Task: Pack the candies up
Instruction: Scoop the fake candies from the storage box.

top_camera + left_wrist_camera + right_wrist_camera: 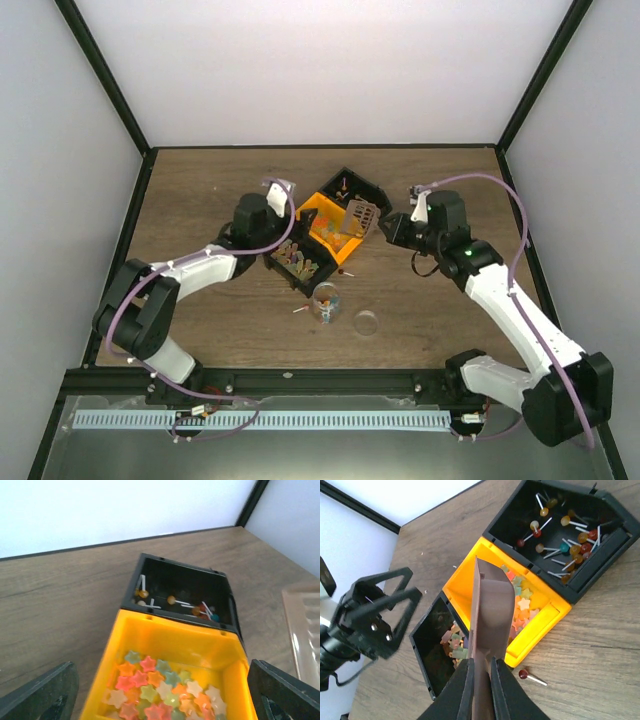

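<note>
The orange bin point(328, 228) sits unheld under the scoop. My left gripper should clamp the near black bin's edge point(428, 611) to steady both bins before my right gripper scoops.
Star-shaped candies point(165, 692) in mixed colours fill the orange bin point(180, 645), also seen in the right wrist view as candies point(522, 600). More candies point(452, 640) lie in the near black bin point(298, 265). My left gripper point(162, 700) hangs open over the orange bin's near end, nothing between its fingers point(45, 695). My right gripper point(482, 680) is shut on the handle of a brownish scoop point(492, 605), whose blade stands edge-up over the orange bin point(325, 228). A small clear cup point(326, 300) with a few candies stands nearer the arms.
The far black bin point(560, 530) holds lollipops. A clear round lid point(366, 322) lies right of the cup. Loose lollipops lie on the wood: one lollipop point(530, 676) beside the orange bin, another lollipop point(300, 310) left of the cup. White walls enclose the table.
</note>
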`<state>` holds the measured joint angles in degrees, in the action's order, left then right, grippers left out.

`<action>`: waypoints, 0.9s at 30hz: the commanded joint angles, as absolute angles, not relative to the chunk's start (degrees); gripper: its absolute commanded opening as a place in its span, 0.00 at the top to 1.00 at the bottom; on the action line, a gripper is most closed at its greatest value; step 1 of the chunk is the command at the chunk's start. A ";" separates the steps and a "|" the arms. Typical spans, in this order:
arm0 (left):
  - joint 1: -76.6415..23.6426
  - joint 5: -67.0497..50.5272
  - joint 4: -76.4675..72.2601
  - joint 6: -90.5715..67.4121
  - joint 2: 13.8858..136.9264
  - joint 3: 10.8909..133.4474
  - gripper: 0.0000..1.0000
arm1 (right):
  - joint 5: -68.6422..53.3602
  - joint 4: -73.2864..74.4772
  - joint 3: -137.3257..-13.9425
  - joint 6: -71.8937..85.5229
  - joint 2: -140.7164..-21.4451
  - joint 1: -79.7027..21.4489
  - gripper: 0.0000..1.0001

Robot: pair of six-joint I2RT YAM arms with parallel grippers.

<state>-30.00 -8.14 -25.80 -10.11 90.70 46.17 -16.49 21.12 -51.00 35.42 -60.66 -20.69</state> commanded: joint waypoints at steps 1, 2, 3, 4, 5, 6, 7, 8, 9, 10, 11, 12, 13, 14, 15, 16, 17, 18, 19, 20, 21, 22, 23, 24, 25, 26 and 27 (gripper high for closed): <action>-26.69 -9.74 -19.66 -6.23 90.78 48.53 0.11 | -18.96 18.83 -54.76 37.43 -61.62 -20.35 0.99; -26.31 -9.79 -19.84 -6.30 90.65 48.16 0.16 | -18.61 19.52 -55.75 38.27 -62.70 -20.31 0.99; -25.96 -9.68 -20.45 -6.47 90.50 47.39 0.20 | -18.41 20.57 -56.99 38.66 -64.04 -20.35 0.99; -25.87 -9.48 -21.07 -6.62 90.26 46.51 0.25 | -17.43 21.98 -58.31 39.23 -65.38 -20.64 0.99; -25.76 -9.13 -21.62 -6.99 90.10 45.67 0.29 | -14.92 24.20 -60.19 40.14 -66.92 -21.32 0.99; -25.75 -8.92 -21.92 -7.07 90.01 45.07 0.33 | -13.24 25.73 -61.53 40.68 -68.45 -21.63 0.99; -25.71 -8.70 -22.01 -7.11 89.92 44.49 0.34 | -11.08 27.25 -62.80 41.60 -69.80 -22.57 0.99; -25.67 -8.41 -22.10 -7.20 89.89 44.10 0.35 | -9.12 29.07 -64.29 42.92 -71.34 -23.15 0.99; -25.66 -8.14 -22.07 -7.14 89.83 43.71 0.35 | -8.09 30.80 -65.77 43.97 -72.86 -23.53 0.99; -25.66 -7.75 -22.06 -7.08 89.70 43.33 0.35 | -7.43 32.39 -67.46 44.75 -74.50 -23.81 0.99; -25.66 -7.36 -22.10 -6.99 89.53 42.91 0.35 | -6.54 33.93 -68.98 45.25 -75.74 -24.24 0.99; -25.66 -6.93 -22.25 -6.95 89.35 42.26 0.35 | -5.38 35.08 -70.28 46.31 -76.90 -24.56 0.99; -25.66 -6.43 -22.46 -6.91 89.12 41.81 0.34 | -4.55 36.03 -71.27 46.87 -77.80 -24.79 0.99; -25.66 -6.00 -22.66 -6.80 88.88 41.37 0.34 | -3.90 36.64 -71.92 47.69 -78.08 -25.05 0.99; -25.66 -5.67 -22.82 -6.61 88.69 40.90 0.34 | -3.10 37.07 -72.24 48.57 -78.24 -25.32 0.99; -25.66 -5.43 -22.85 -6.40 88.68 40.65 0.34 | -2.53 37.24 -72.16 49.52 -78.14 -25.50 0.99; -25.62 -5.23 -22.73 -6.38 88.84 40.36 0.34 | -2.70 36.89 -71.85 50.18 -78.01 -25.70 0.99; -25.58 -5.33 -22.73 -6.38 89.04 40.14 0.34 | -3.38 36.31 -71.30 50.73 -77.82 -25.81 0.99; -25.58 -5.63 -23.06 -6.47 89.32 39.84 0.35 | -4.12 35.63 -70.82 51.11 -77.90 -26.19 0.99; -25.57 -5.97 -23.56 -6.72 89.67 39.42 0.35 | -4.28 35.39 -70.61 51.62 -78.12 -26.60 0.99; -25.53 -6.41 -23.90 -6.83 90.04 39.22 0.36 | -4.35 35.42 -70.62 51.80 -78.53 -27.03 0.99; -25.51 -6.98 -24.17 -6.92 90.48 39.08 0.37 | -4.58 35.23 -70.67 51.78 -78.90 -27.34 0.99; -25.57 -7.35 -24.37 -6.92 90.93 39.10 0.40 | -4.79 34.84 -70.39 51.67 -79.25 -27.48 0.99; -25.56 -7.69 -24.61 -7.02 91.52 39.14 0.43 | -5.10 34.11 -69.87 51.70 -79.46 -27.51 0.99; -25.52 -8.07 -24.69 -6.95 92.00 39.38 0.46 | -5.31 33.38 -69.13 51.72 -79.64 -27.51 0.99; -25.49 -8.37 -24.66 -6.88 92.41 39.53 0.48 | -5.68 32.66 -68.45 51.80 -79.89 -27.51 0.99; -25.49 -8.63 -24.57 -6.78 92.77 39.72 0.50 | -5.97 32.15 -68.05 51.89 -80.24 -27.52 0.99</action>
<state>-25.67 -6.90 -22.61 -7.25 91.15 39.62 -5.87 34.28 -69.14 50.48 -79.13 -27.11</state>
